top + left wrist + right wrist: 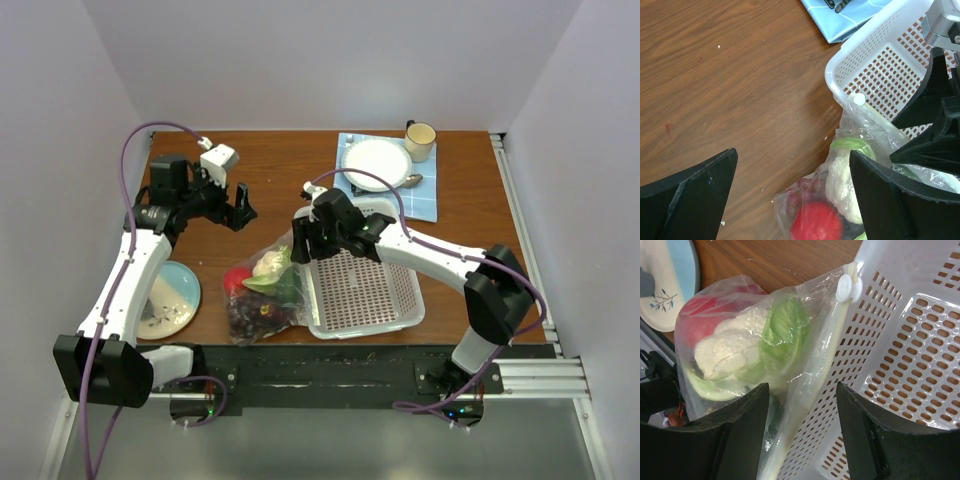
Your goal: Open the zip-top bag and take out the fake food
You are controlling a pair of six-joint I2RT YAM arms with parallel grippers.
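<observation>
The bag's zip strip (312,294) is resting against the basket's rim, so my right gripper needs to lift the strip clear and my left gripper needs to grab the bag (828,286) next to the slider.
The zip-top bag (262,290) lies on the table against the left rim of the white basket (362,285). The fake food shows through it: a red fruit (815,222), a cream lumpy piece (730,342), green pieces (785,330) and a dark purple piece (250,315). My right gripper (303,232) hangs over the bag's zip edge. Its jaws stand partly apart, with the zip strip (815,385) between the fingers and a gap to each one. The white slider (850,287) sits at the strip's far end. My left gripper (240,205) is wide open above bare wood, left of the bag (860,125).
The basket wall (920,340) lies right behind the zip strip. A cream and blue plate (170,298) sits near the left arm. At the back, a blue cloth (425,200) carries a white plate (377,160) and a cup (421,140).
</observation>
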